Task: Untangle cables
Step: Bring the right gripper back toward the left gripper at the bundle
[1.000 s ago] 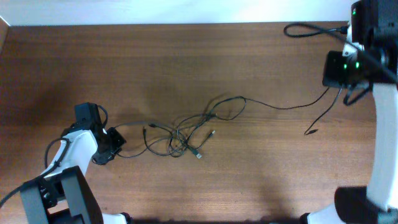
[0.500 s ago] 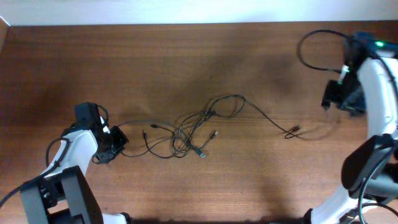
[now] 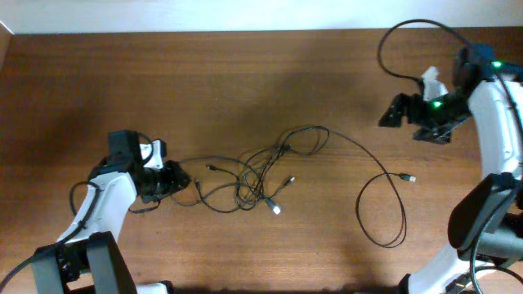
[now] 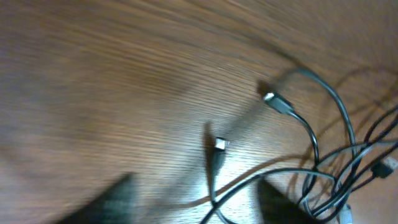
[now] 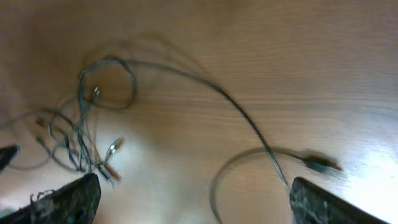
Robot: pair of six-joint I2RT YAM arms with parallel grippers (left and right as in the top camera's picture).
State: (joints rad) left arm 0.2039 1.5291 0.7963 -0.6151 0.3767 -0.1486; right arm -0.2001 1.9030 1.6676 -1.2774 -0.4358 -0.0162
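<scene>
The long piece of cable runs into the knot and would drag it along. My left gripper should hold the knot's loops while my right gripper pulls the strand of cable.
The cables lie as a knot of thin black cords at the table's middle. One long strand runs right from the knot, curls into a loop and ends in a plug. My left gripper sits at the knot's left end, open. In the left wrist view a cord with a small plug lies loose between the spread fingers of the left gripper. My right gripper hovers above the table at the right, open and empty. Below the right gripper lie the loop and its plug.
The wooden table ends at a pale wall strip along the back. A thicker black arm cable arcs over the back right corner. The right arm's base stands at the front right, the left arm's base at the front left.
Both grippers have opened. The long strand dropped from the right gripper and now lies in a loop on the table. The right gripper swung left and the left gripper shifted right.
</scene>
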